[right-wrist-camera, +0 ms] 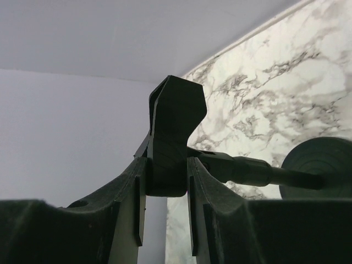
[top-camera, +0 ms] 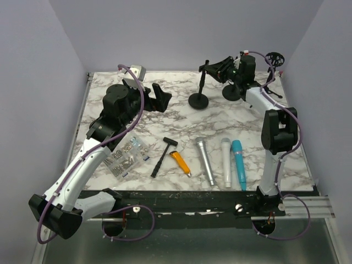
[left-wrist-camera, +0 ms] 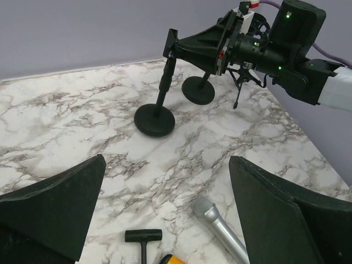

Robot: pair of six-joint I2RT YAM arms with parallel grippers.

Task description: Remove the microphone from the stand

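Note:
The black stand [top-camera: 199,99] is upright and the marble [top-camera: 215,93] beside the second round base is open, so the robot's right gripper should carry on moving the stand there and let go of it.
A black microphone stand [top-camera: 198,100] is held over the back middle of the marble table; its round base [left-wrist-camera: 154,119] is just off the surface. My right gripper [top-camera: 211,68] is shut on the stand's empty clip [right-wrist-camera: 170,129], with a finger on each side, and the pole [right-wrist-camera: 253,171] runs off to the base [right-wrist-camera: 324,165]. No microphone shows in the clip. A silver microphone [top-camera: 205,161], a white one [top-camera: 226,162] and a teal one [top-camera: 239,163] lie side by side at the front. My left gripper [top-camera: 157,94] is open and empty, left of the stand.
A second round base [top-camera: 232,93] and a small tripod [top-camera: 273,59] stand at the back right behind the right arm. A black hammer [top-camera: 162,155], an orange-handled tool [top-camera: 180,163] and a bag of small parts [top-camera: 126,157] lie at the front left. Walls close in on three sides.

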